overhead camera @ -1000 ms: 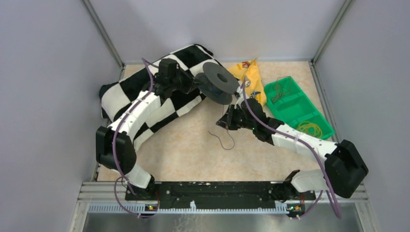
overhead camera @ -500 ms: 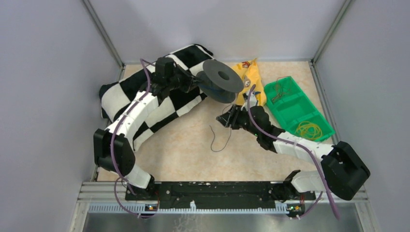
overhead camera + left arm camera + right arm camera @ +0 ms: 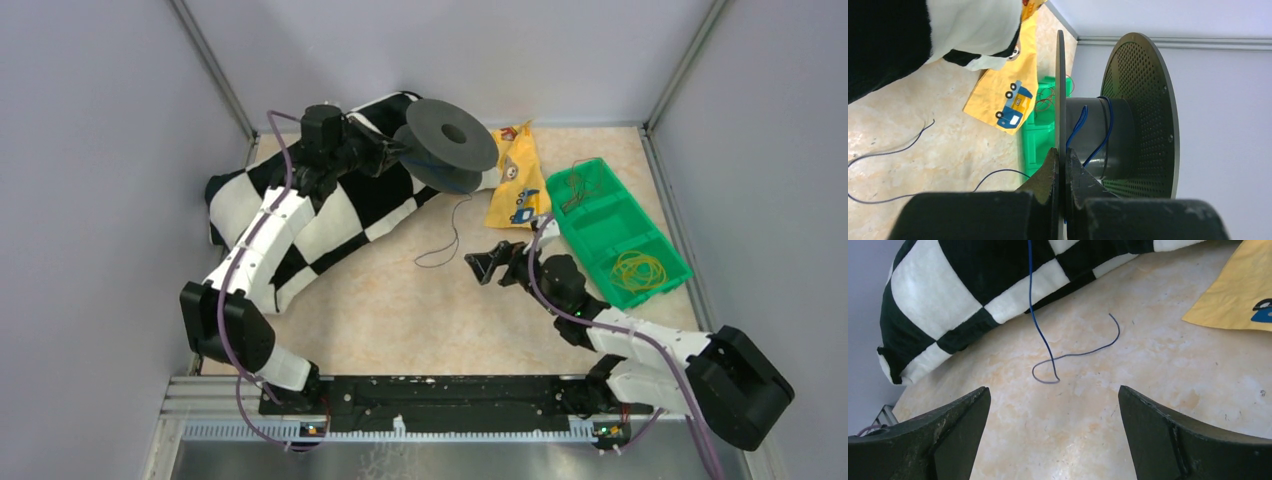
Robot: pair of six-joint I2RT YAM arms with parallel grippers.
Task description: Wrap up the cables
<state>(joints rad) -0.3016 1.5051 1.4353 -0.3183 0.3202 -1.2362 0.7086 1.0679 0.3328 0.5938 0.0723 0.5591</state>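
Note:
I should carry on moving toward the cable (image 3: 457, 212) until my right gripper's open fingers straddle it, since the blue cable (image 3: 1040, 330) hangs free from the spool ahead of them.
A thin blue cable (image 3: 447, 240) hangs from the dark grey spool (image 3: 450, 135) and ends in a small loop on the table. My left gripper (image 3: 406, 158) is shut on the spool's flange and holds the spool up over the checkered cloth. In the left wrist view the jaws (image 3: 1060, 160) pinch the thin flange edge, and a few turns of cable (image 3: 1083, 125) lie round the hub. My right gripper (image 3: 480, 268) is open just above the table, to the right of the cable's tail. The right wrist view shows the cable (image 3: 1073, 355) ahead of the wide-open gripper (image 3: 1053, 390), untouched.
A black-and-white checkered cloth (image 3: 330, 215) lies bunched at the back left. A yellow bag (image 3: 515, 180) lies beside a green tray (image 3: 600, 212) at the right, which holds thin wires (image 3: 572, 185) and yellow bands (image 3: 640, 268). Grey walls enclose the table.
My right gripper has opened, let go of the cable and drawn back toward the near right. The left arm has lifted the spool higher, dragging the cable's tail with it.

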